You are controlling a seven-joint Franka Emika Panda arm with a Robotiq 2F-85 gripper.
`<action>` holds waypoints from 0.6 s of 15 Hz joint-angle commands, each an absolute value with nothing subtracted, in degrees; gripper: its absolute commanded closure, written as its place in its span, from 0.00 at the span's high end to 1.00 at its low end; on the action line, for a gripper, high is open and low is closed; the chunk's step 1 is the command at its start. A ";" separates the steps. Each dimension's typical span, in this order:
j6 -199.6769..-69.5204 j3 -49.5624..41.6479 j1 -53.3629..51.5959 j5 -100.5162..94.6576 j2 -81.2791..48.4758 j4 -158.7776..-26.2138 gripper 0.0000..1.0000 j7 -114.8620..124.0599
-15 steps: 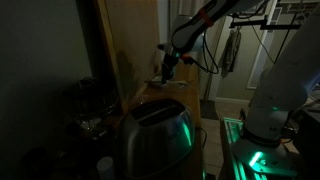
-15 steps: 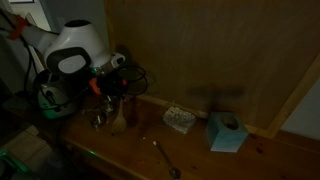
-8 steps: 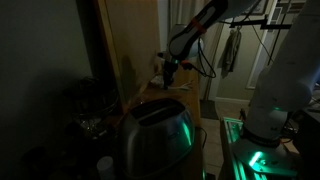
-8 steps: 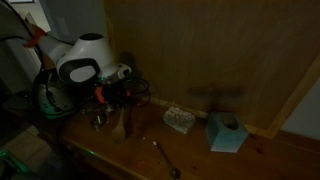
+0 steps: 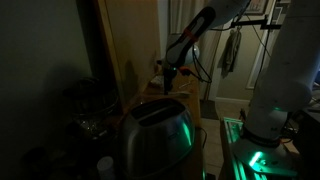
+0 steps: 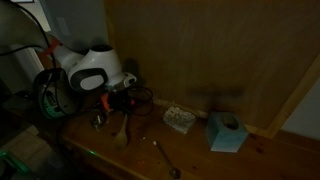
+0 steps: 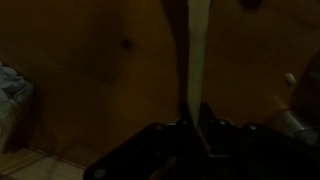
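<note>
My gripper should keep going down until the wooden utensil lies flat, then let go, because the wooden utensil's broad end (image 6: 121,138) points at open counter (image 6: 138,143) away from the metal spoon.
My gripper (image 6: 119,101) hangs low over the wooden counter (image 6: 200,155), shut on a pale wooden utensil (image 6: 120,126) whose broad end points down at the counter. In the wrist view the utensil's long handle (image 7: 197,50) runs straight out from between the dark fingers of the gripper (image 7: 197,116). In an exterior view the gripper (image 5: 168,77) sits beyond the toaster, by the wooden wall. A small metal cup (image 6: 98,120) stands just beside the utensil.
A metal spoon (image 6: 165,158) lies on the counter's front part. A clear container of whitish pieces (image 6: 179,119) and a blue tissue box (image 6: 226,131) sit near the wooden back wall. A shiny toaster (image 5: 155,135) fills the foreground. The scene is very dark.
The arm has swung along the counter and come lower, carrying the wooden utensil with it. The grip has stayed the same.
</note>
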State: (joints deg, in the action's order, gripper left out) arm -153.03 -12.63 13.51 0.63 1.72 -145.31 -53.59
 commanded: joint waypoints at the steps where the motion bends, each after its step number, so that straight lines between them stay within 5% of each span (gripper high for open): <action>1: -154.21 -12.92 13.27 -0.78 -1.96 -143.36 0.06 -51.27; 9: -154.38 -12.46 13.70 -0.98 -5.88 -141.42 0.07 -49.40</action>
State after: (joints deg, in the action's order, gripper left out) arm -153.60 -12.65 13.52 0.63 -3.63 -143.03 -51.51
